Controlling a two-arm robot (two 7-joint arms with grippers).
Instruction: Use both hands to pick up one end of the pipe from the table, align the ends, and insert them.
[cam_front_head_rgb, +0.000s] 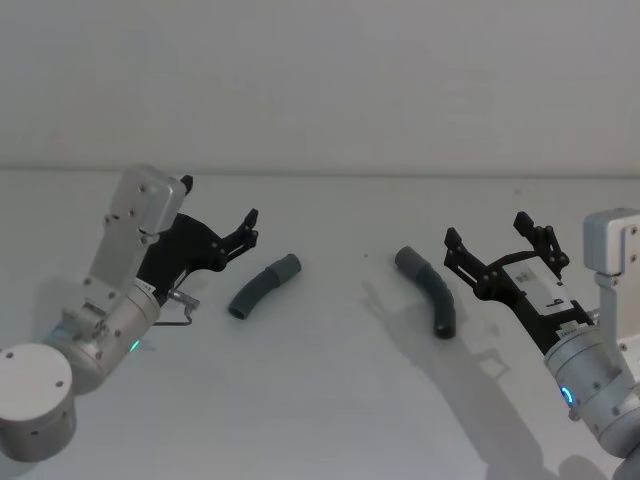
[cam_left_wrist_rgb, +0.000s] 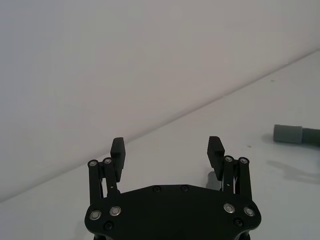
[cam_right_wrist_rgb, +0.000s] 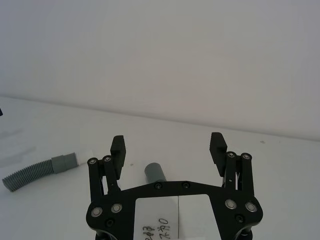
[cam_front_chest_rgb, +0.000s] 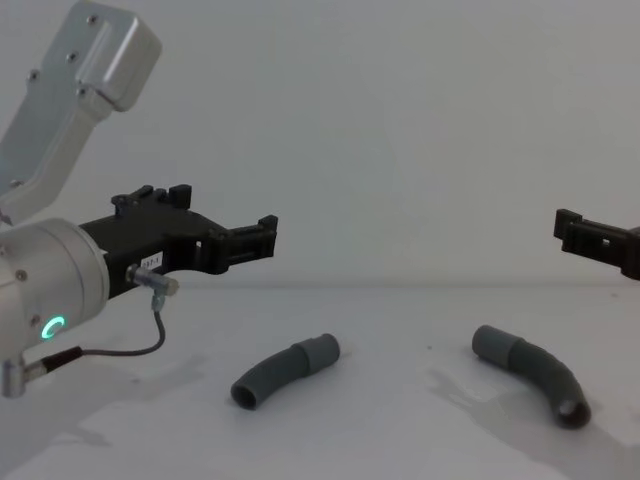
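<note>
The dark-grey pipe piece (cam_front_chest_rgb: 286, 371) will stay bent when I lift it, because the pipe piece's round opening (cam_front_chest_rgb: 244, 397) and smooth arc keep their shape.
Two curved dark-grey pipe pieces lie apart on the white table (cam_front_head_rgb: 330, 400). The left piece (cam_front_head_rgb: 264, 285) (cam_front_chest_rgb: 285, 371) rests with its wider cuff end pointing right and away. The right piece (cam_front_head_rgb: 428, 290) (cam_front_chest_rgb: 530, 374) lies with one end toward the middle. My left gripper (cam_front_head_rgb: 249, 227) (cam_left_wrist_rgb: 167, 148) hovers open above and left of the left piece, holding nothing. My right gripper (cam_front_head_rgb: 487, 232) (cam_right_wrist_rgb: 168, 149) hovers open just right of the right piece, whose end (cam_right_wrist_rgb: 155, 172) shows between its fingers, lower down. The ribbed left piece (cam_right_wrist_rgb: 40, 170) lies farther off.
A plain white wall (cam_front_head_rgb: 320, 80) rises behind the table's far edge. A thin grey cable (cam_front_chest_rgb: 120, 350) loops under my left wrist. Bare table surface spreads between and in front of the two pipe pieces.
</note>
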